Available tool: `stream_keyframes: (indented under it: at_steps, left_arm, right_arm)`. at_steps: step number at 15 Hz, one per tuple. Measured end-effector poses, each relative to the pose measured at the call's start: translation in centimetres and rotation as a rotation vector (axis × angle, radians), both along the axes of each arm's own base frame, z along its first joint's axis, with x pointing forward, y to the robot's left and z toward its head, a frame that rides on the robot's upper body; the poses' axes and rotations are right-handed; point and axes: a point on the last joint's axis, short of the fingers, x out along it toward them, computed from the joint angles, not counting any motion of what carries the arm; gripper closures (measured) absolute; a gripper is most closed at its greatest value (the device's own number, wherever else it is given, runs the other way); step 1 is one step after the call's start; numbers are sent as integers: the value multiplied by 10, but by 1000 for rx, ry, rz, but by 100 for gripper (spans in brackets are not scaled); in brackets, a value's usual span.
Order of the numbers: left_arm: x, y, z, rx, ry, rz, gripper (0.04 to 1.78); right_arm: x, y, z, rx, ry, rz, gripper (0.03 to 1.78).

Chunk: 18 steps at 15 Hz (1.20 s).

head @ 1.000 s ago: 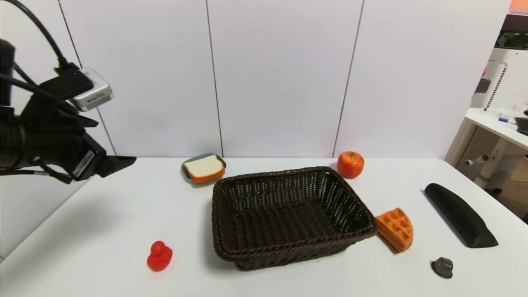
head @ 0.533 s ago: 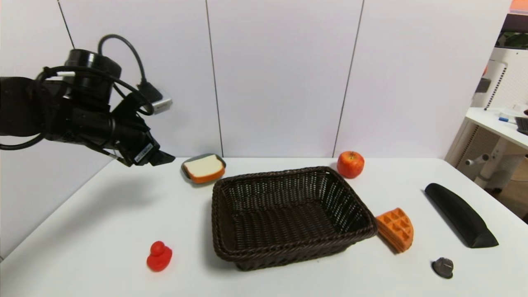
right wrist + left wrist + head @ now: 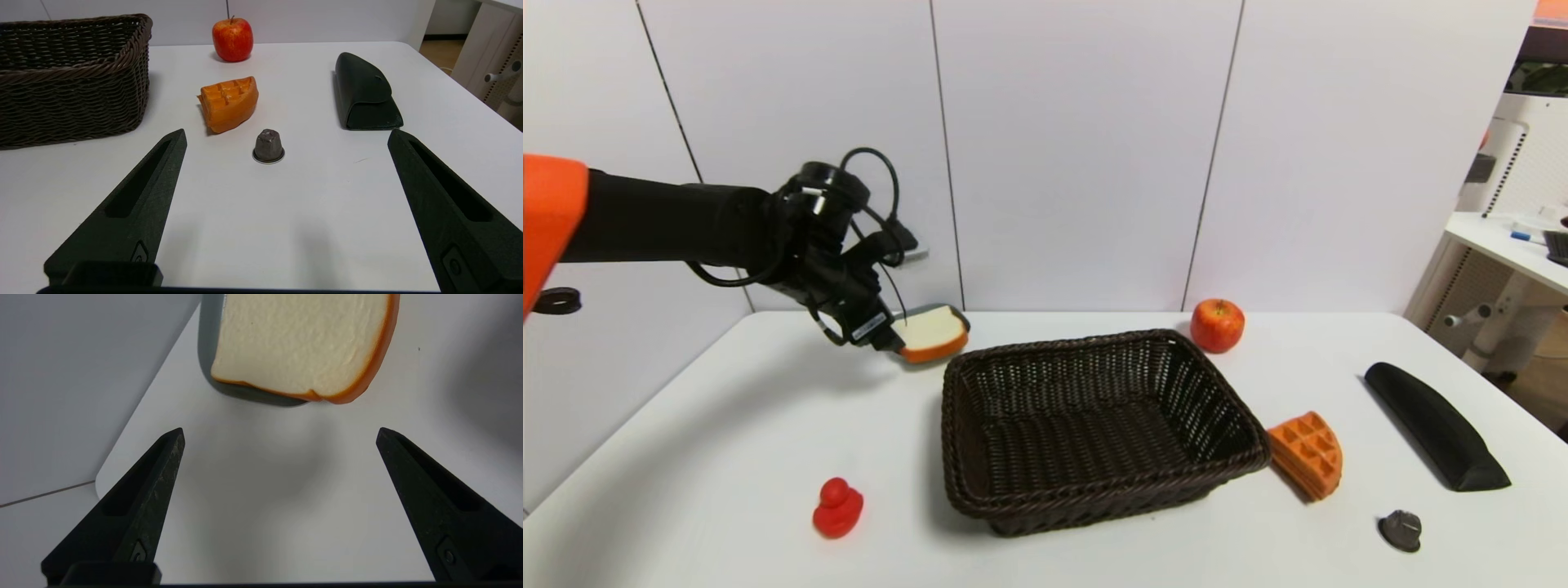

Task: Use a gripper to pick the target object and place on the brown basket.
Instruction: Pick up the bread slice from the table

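I can see the bread slice's crust hanging over the grey dish ahead of my open left gripper. I should move forward next until the fingers are on both sides of that crust [image 3: 363, 382], and then close them.
The bread slice [image 3: 929, 332], cream with an orange-brown crust, lies on a small grey dish [image 3: 947, 310] at the back of the white table, just beyond the far left corner of the brown wicker basket [image 3: 964, 457]. My left gripper [image 3: 889, 341] hangs open just left of the slice and above the table. In the left wrist view the slice [image 3: 302, 343] and dish [image 3: 208, 347] lie ahead of the open left gripper [image 3: 280, 435], apart from it. My right gripper [image 3: 286, 136] is open and empty, low over the table's front right, outside the head view.
A red apple [image 3: 1217, 325] stands behind the basket. An orange waffle wedge [image 3: 1305, 453], a black case [image 3: 1433, 425] and a small grey capsule [image 3: 1400, 528] lie to the right. A red duck toy [image 3: 838, 507] sits front left. The wall is close behind the dish.
My left arm has swung in from the far left toward the back of the table and lowered, bringing the gripper next to the bread slice. Nothing else moved.
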Motion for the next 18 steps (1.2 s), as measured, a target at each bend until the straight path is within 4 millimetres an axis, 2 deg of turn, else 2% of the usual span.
stream_keyframes:
  at_steps: [7,10,17,18]
  left_arm:
    - [26,-34,-42,12,67,-52,13]
    - [31,-39,-53,16,87,-59,13]
    - [47,-44,-66,16,88,-59,13]
    - [48,-44,-67,16,87,-59,31]
  right_arm:
    - [0,0,0,0,0,0,11]
    - [0,0,0,0,0,0,11]
    - [0,0,0,0,0,0,11]
    - [0,0,0,0,0,0,11]
